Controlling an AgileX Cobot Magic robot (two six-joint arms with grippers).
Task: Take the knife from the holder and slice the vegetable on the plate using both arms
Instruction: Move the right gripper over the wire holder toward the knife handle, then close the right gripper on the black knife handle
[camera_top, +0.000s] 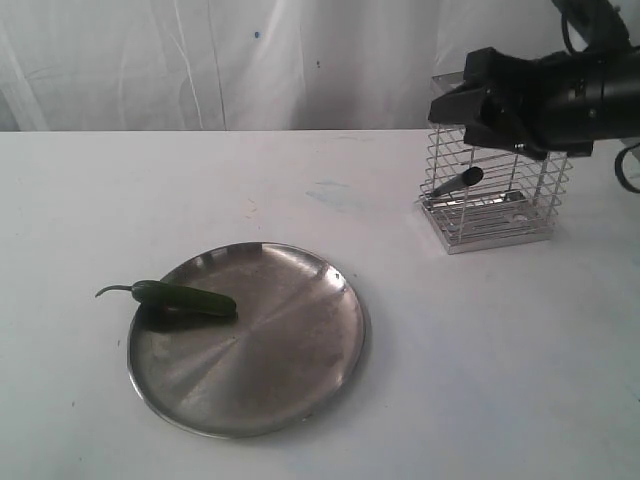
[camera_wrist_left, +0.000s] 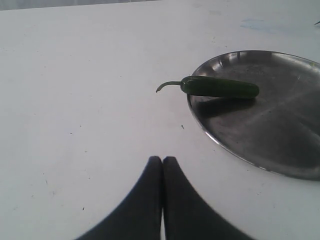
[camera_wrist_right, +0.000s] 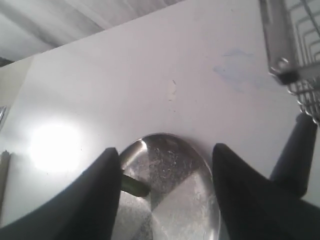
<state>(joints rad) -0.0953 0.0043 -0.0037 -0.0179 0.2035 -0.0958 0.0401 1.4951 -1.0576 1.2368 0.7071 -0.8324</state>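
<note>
Next, my right gripper turns back, tilts down and closes around the knife's handle (camera_top: 470, 177), because its open fingers point toward the plate and the knife's handle (camera_wrist_right: 295, 156) is beside them.
The knife (camera_top: 458, 182) leans as a dark shape inside the wire holder (camera_top: 495, 215) at the back right. My right gripper (camera_top: 478, 112) hovers open just above the holder's top, touching nothing. In the right wrist view its fingers (camera_wrist_right: 107, 170) stand wide apart, with the holder's rim (camera_wrist_right: 280, 45) and the dark knife (camera_wrist_right: 295, 150) off to one side. The green chili (camera_top: 185, 298) lies on the left edge of the steel plate (camera_top: 270, 350), stem poking over the rim. My left gripper (camera_wrist_left: 162, 161) is shut and empty over the bare table, a short way from the chili (camera_wrist_left: 220, 87) and plate (camera_wrist_left: 270, 130).
The white table (camera_top: 420, 380) is backed by a white curtain (camera_top: 250, 60). A faint bluish smear (camera_top: 340, 195) marks the tabletop between plate and holder. The left arm is outside the exterior view.
</note>
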